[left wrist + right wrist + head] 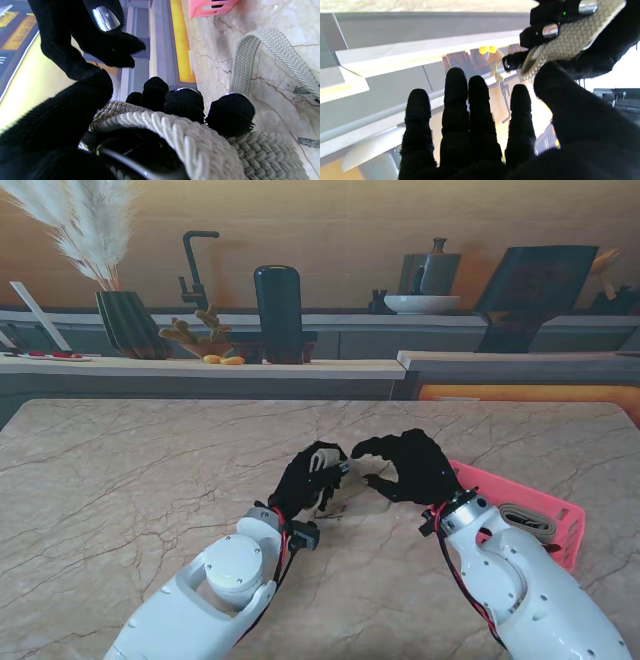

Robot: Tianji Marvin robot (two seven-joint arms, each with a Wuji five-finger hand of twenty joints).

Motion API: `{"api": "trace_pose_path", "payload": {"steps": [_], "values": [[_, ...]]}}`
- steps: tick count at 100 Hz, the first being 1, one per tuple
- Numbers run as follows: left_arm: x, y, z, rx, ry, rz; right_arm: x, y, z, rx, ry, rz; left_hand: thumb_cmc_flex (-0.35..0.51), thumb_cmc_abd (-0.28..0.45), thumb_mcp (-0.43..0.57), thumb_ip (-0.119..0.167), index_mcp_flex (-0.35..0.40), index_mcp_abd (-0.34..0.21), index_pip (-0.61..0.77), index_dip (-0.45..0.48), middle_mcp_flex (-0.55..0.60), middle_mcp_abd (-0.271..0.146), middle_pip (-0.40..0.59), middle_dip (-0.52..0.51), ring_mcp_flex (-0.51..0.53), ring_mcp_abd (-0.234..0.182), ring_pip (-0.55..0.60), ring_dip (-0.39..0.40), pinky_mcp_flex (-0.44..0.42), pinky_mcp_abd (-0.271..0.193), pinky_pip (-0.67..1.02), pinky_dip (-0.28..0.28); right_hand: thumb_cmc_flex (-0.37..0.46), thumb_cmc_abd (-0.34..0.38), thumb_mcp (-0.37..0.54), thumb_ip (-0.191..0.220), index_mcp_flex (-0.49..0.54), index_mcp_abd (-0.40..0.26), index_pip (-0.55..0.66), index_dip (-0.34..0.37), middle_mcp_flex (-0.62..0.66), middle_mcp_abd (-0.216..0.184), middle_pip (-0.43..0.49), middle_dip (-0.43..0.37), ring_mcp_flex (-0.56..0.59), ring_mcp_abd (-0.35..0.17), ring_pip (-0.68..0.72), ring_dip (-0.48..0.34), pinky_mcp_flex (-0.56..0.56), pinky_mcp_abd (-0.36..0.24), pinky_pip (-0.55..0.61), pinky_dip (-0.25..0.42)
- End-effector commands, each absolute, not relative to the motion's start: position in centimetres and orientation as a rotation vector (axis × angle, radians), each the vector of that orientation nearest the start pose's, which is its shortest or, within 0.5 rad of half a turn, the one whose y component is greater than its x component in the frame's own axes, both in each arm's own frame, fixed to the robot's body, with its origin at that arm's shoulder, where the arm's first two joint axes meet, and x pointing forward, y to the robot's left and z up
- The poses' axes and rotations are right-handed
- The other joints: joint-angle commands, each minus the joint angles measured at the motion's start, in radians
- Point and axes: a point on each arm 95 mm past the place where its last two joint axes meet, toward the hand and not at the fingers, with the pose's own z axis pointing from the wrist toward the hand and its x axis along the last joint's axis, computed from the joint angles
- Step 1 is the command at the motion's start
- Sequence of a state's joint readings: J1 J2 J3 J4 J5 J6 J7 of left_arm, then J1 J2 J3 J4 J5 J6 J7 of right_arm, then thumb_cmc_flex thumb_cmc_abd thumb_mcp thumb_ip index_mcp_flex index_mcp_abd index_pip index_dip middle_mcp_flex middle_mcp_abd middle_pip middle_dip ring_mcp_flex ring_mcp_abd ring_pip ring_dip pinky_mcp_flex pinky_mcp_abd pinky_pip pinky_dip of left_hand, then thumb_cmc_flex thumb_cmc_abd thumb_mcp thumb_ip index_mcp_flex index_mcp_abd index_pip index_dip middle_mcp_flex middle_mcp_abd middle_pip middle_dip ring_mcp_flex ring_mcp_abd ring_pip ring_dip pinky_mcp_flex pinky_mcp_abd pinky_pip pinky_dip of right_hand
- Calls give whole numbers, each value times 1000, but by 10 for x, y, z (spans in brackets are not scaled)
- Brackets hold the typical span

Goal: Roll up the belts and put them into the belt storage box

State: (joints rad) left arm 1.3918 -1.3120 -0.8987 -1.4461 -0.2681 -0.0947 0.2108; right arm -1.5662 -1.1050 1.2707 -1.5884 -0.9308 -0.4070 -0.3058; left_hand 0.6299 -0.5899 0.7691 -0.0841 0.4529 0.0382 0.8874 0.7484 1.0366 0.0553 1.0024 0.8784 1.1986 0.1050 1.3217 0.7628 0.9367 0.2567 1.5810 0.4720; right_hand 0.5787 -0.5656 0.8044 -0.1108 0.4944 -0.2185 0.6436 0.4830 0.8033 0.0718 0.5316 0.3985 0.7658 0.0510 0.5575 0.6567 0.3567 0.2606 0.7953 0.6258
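Observation:
I expect the roll to pull out into a long flat loop when I pull it, because the braided belt (325,460) curls over tightly at the roll's edge (528,64).
A cream braided belt (175,132) is partly coiled inside my left hand (308,478), whose black-gloved fingers (231,112) curl over the roll. Its loose tail (252,47) loops across the marble table top (150,480). In the stand view only a pale patch of the belt (329,462) shows between the fingers. My right hand (408,465) hovers just right of the roll, fingers (455,100) spread and thumb close to the belt (567,40), holding nothing. The pink belt storage box (568,532) sits at the right with one rolled belt (527,522) in it.
The box (207,7) lies past the belt's tail in the left wrist view. Beyond the table's far edge runs a counter with a dark vase of pampas grass (128,320), a black canister (278,310) and a white bowl (420,303).

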Motion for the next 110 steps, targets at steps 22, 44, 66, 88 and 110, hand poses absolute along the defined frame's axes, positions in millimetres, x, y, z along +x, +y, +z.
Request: {"api": "trace_pose_path", "payload": {"steps": [22,44,66,88,110], "values": [[407,-142,-341,-2350,736,-2373,413,15,-279,884,1437,1986,-192,-184,138,-98,-65,26,-270,-247,-56,-32,-46,21,75,-142,128,58,85,-91,280,-3,-62,-43,48,23,-139,107,-91,18,-162,3,-47,-15,-65,-25,-59,-35,-10,-47,-39,29],[408,-145,-342,-2260,794,-2368,421,29,-282,914,1490,2007,-219,-206,166,-112,-208,37,-408,-377,-107,-26,-77,17,74,-165,116,47,82,-99,272,-9,-70,-32,42,19,-17,128,-64,56,-90,8,48,28,-27,-23,32,16,-2,-31,-35,47],[410,-148,-343,-2119,770,-2364,423,41,-286,939,1544,2035,-206,-200,168,-110,-249,39,-401,-403,-117,-31,-77,18,75,-177,111,44,84,-106,262,-13,-63,-18,36,18,114,106,-22,94,27,-5,121,74,16,-30,126,77,-6,-14,-31,55],[409,-148,-342,-2098,784,-2385,426,52,-289,918,1584,2107,-232,-216,176,-113,-271,39,-397,-418,-120,-30,-79,15,75,-182,112,43,94,-112,258,-17,18,-21,34,-49,118,39,37,56,80,-44,103,73,33,-55,121,83,5,-21,-31,56],[409,-150,-342,-2117,785,-2411,428,60,-292,916,1582,2176,-329,-255,235,-139,-271,34,-389,-437,-119,-24,-79,14,78,-188,143,41,129,-125,272,-23,45,-38,60,-82,109,14,120,-13,111,-62,102,67,53,-70,118,78,24,-31,-25,49]]}}
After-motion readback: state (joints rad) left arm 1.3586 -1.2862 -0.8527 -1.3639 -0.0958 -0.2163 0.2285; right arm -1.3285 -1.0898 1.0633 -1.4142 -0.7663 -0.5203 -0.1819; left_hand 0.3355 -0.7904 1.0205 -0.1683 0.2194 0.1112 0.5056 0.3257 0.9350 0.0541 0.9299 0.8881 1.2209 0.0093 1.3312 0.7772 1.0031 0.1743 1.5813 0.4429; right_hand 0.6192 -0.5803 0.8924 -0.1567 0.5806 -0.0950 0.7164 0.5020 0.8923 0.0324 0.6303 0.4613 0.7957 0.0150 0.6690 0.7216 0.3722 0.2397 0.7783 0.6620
